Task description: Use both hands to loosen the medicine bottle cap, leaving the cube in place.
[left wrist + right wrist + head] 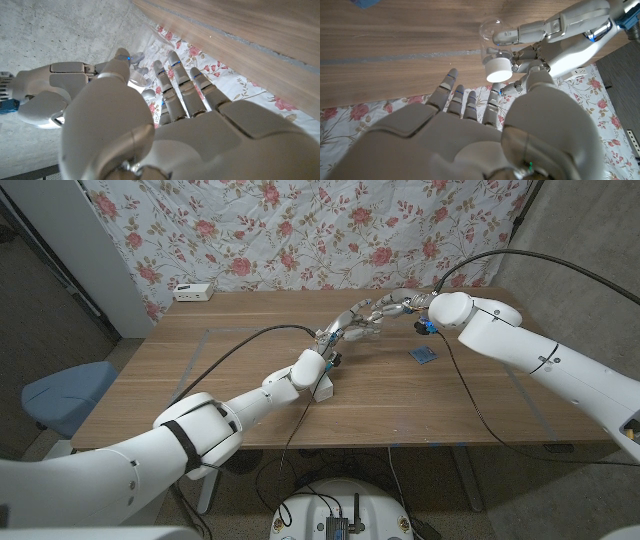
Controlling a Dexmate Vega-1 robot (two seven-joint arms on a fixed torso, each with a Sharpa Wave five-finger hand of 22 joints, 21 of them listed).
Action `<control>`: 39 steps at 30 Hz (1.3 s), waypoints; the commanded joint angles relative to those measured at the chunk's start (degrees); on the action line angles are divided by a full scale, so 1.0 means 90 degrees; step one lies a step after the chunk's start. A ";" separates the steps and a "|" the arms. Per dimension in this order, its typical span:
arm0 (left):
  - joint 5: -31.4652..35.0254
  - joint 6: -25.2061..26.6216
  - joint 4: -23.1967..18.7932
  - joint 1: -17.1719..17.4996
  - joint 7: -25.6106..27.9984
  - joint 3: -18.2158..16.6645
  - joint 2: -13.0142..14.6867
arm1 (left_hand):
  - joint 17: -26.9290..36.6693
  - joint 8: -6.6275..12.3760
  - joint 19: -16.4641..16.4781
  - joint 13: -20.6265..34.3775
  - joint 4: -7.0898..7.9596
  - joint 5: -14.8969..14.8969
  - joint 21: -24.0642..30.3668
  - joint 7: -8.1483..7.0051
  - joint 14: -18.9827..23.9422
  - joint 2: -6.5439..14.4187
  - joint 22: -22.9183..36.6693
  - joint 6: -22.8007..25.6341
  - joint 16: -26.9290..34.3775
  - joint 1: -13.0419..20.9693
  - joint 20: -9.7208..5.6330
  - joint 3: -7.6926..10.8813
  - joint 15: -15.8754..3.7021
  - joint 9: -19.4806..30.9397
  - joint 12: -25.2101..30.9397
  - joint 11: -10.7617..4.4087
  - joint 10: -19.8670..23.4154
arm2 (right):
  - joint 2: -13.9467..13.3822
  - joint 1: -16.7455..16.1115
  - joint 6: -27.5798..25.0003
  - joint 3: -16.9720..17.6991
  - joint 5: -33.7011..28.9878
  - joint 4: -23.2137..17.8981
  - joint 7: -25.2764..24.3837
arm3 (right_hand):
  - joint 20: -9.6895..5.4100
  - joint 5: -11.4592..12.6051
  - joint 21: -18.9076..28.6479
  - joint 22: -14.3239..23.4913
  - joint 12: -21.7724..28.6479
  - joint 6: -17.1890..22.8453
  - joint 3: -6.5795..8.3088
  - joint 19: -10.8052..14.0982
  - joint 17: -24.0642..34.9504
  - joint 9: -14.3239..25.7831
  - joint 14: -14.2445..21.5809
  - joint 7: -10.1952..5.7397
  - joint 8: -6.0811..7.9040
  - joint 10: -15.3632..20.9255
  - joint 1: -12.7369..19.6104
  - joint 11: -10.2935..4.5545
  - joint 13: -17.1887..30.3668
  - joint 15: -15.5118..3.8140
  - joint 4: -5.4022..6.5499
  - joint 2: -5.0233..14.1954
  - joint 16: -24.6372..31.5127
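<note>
The white cap (498, 70) is still sitting straight over the clear bottle's end (498, 57), so the cap will stay on the bottle through this grip when the robot turns it.
A small clear medicine bottle (490, 35) with a white cap (498, 70) hangs above the table, gripped by my left hand (545, 45), whose fingers wrap its body. In the head view both hands meet over the far middle of the table, left hand (350, 325) and right hand (392, 308). My right hand (470, 130) has its fingers spread just short of the cap, holding nothing. In the left wrist view a bit of the clear bottle (137, 76) shows past my left hand (165, 125). The flat blue square (425, 357) lies on the table below my right forearm.
The wooden table (220, 380) has faint tape lines. A white power strip (193, 291) sits at its back left edge. A floral curtain (300, 230) hangs behind, and a blue chair (60, 395) stands at the left.
</note>
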 commanded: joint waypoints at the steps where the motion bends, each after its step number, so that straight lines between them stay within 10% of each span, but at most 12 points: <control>1: 0.0053 0.0182 -0.0335 0.0129 -0.0033 -0.0061 0.0100 | 0.0005 0.0010 0.0005 0.0026 -0.0024 0.0048 0.0001 -0.0045 0.0071 0.0044 0.0020 0.0031 -0.0010 -0.0004 -0.0055 0.0047 -0.0605 0.0012 0.0021 -0.0065 0.0103 | -0.0047 0.0081 -0.0437 -0.0175 -0.0312 -0.0243 -0.0061 | 0.0051 0.0029 0.0011 0.0007 0.0035 0.0071 -0.0071 0.0011 0.0011 0.0017 0.0020 0.0096 0.0046 0.0052 -0.0070 0.0039 0.0029 0.0063 -0.0006 -0.0048 0.0016; 12: 0.0073 0.0196 -0.0383 0.0156 -0.0069 -0.0089 0.0120 | 0.0003 0.0016 -0.0001 0.0027 -0.0020 0.0047 0.0000 -0.0034 0.0066 0.0037 0.0020 0.0059 -0.0014 -0.0018 -0.0048 0.0051 -0.0596 0.0012 0.0016 -0.0058 0.0096 | -0.0097 0.0173 -0.0849 -0.0353 -0.0581 -0.0441 -0.0089 | 0.0452 0.0064 0.0081 0.0007 0.0045 0.0203 -0.0170 0.0246 -0.0007 0.0059 0.0056 0.0271 0.0113 0.0076 -0.0221 0.0101 0.0034 0.0135 -0.0030 -0.0166 0.0026; 39: 0.0055 0.0026 -0.0053 0.0057 -0.0055 -0.0096 0.0023 | 0.0005 0.0027 -0.0009 0.0028 -0.0022 0.0046 0.0002 -0.0064 0.0067 0.0023 0.0021 0.0137 -0.0011 -0.0036 -0.0052 0.0059 -0.0595 0.0013 0.0021 -0.0060 0.0118 | 0.0116 0.0419 -0.1082 -0.0695 -0.0928 -0.0256 -0.0081 | 0.0567 0.0089 0.0100 0.0010 0.0098 0.0784 -0.0069 0.0539 -0.0047 0.0127 0.0257 0.0238 0.0371 0.0298 0.0011 0.0127 0.0036 0.0144 -0.0281 -0.0223 0.0066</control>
